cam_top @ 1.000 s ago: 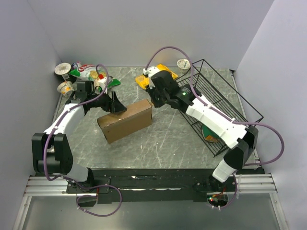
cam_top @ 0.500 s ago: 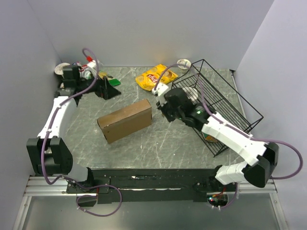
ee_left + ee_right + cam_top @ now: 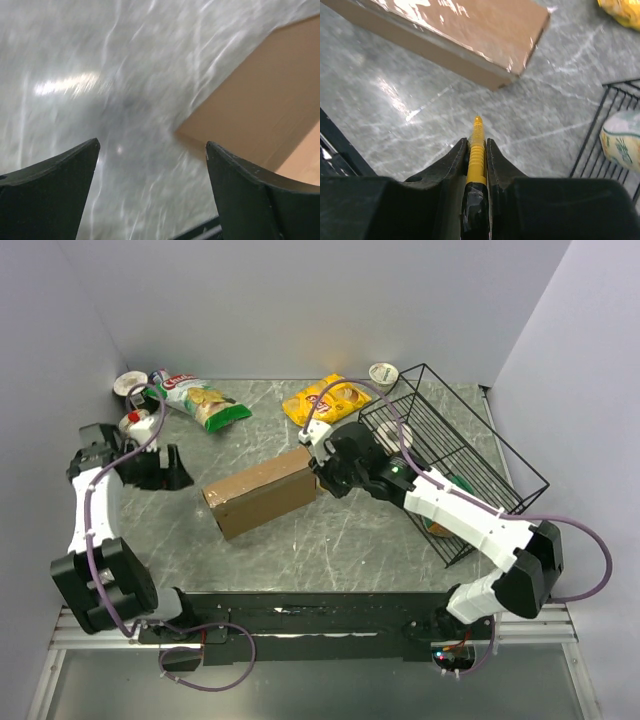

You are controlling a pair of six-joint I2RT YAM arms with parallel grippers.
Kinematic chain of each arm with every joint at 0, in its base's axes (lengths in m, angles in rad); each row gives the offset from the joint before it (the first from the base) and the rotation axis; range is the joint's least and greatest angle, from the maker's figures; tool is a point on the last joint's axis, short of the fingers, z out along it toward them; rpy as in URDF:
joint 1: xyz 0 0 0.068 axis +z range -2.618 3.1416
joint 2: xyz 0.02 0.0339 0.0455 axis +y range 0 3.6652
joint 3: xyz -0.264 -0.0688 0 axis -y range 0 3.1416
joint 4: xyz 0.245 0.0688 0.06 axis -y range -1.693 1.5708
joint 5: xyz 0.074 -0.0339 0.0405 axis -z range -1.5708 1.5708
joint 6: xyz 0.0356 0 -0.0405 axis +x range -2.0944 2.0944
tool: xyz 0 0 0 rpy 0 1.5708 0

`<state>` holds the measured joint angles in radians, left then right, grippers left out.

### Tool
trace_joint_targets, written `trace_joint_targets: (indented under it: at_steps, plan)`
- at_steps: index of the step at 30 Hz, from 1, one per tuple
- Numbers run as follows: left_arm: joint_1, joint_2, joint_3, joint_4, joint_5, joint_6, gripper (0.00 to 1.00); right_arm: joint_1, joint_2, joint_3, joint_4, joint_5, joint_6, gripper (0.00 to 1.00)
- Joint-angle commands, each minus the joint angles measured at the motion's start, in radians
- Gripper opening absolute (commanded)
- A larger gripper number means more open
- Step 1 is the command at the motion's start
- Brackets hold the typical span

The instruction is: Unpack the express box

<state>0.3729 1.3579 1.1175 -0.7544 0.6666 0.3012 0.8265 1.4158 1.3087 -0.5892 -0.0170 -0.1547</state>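
Observation:
The express box (image 3: 262, 486) lies loose with my left gripper clear of it, so next my left gripper moves in and steadies the box's nearest end (image 3: 214, 508) before the cutter works.
The express box (image 3: 262, 492) is a closed brown cardboard carton lying at an angle mid-table. It also fills the top of the right wrist view as the express box (image 3: 455, 30) and the right side of the left wrist view as the express box (image 3: 265, 110). My right gripper (image 3: 324, 478) sits at the box's right end, shut on a yellow ribbed cutter (image 3: 477, 145) whose tip points toward the box's near corner. My left gripper (image 3: 165, 468) hovers left of the box. Its jaws stand open with nothing between them, as the left gripper (image 3: 151, 145) shows over bare table.
A black wire basket (image 3: 470, 455) stands at the right with a packet (image 3: 622, 140) inside. A green snack bag (image 3: 200, 397) and cups (image 3: 130, 385) lie far left. A yellow bag (image 3: 325, 400) and another cup (image 3: 383, 372) sit at the back.
My left arm has swung away from the box toward the left. My right gripper, still holding the cutter, has returned to the box's right end.

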Motion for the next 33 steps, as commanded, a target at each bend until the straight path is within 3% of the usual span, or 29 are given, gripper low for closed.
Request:
trace_joint_targets:
  at_steps: [1, 4, 7, 10, 18, 25, 31, 33]
  plan:
    - [0.079, -0.103, -0.054, -0.158, -0.067, 0.226, 0.89, 0.017, 0.044, 0.075, 0.042, -0.047, 0.007, 0.0]
    - [0.109, -0.12, -0.111, -0.264, -0.029, 0.441, 0.81, 0.017, 0.072, 0.106, 0.02, -0.054, 0.026, 0.0]
    - [0.1, -0.123, -0.16, -0.417, 0.138, 0.706, 0.8, 0.019, 0.081, 0.109, 0.015, -0.047, 0.032, 0.0]
    - [0.029, -0.12, -0.194, -0.41, 0.212, 0.754, 0.81, 0.017, 0.077, 0.1, 0.015, -0.038, 0.034, 0.0]
    - [-0.08, -0.106, -0.209, -0.172, 0.312, 0.557, 0.88, 0.017, 0.028, 0.077, -0.003, -0.009, -0.002, 0.0]
    - [-0.298, -0.066, -0.209, 0.019, 0.402, 0.371, 0.88, 0.01, -0.044, 0.064, -0.046, 0.043, -0.04, 0.0]
    - [-0.434, -0.008, -0.208, 0.252, 0.377, 0.161, 0.87, -0.018, -0.071, 0.104, -0.112, 0.068, -0.057, 0.0]
    - [-0.436, 0.001, -0.199, 0.28, 0.352, 0.107, 0.96, -0.024, -0.067, 0.133, -0.142, 0.06, -0.063, 0.0]
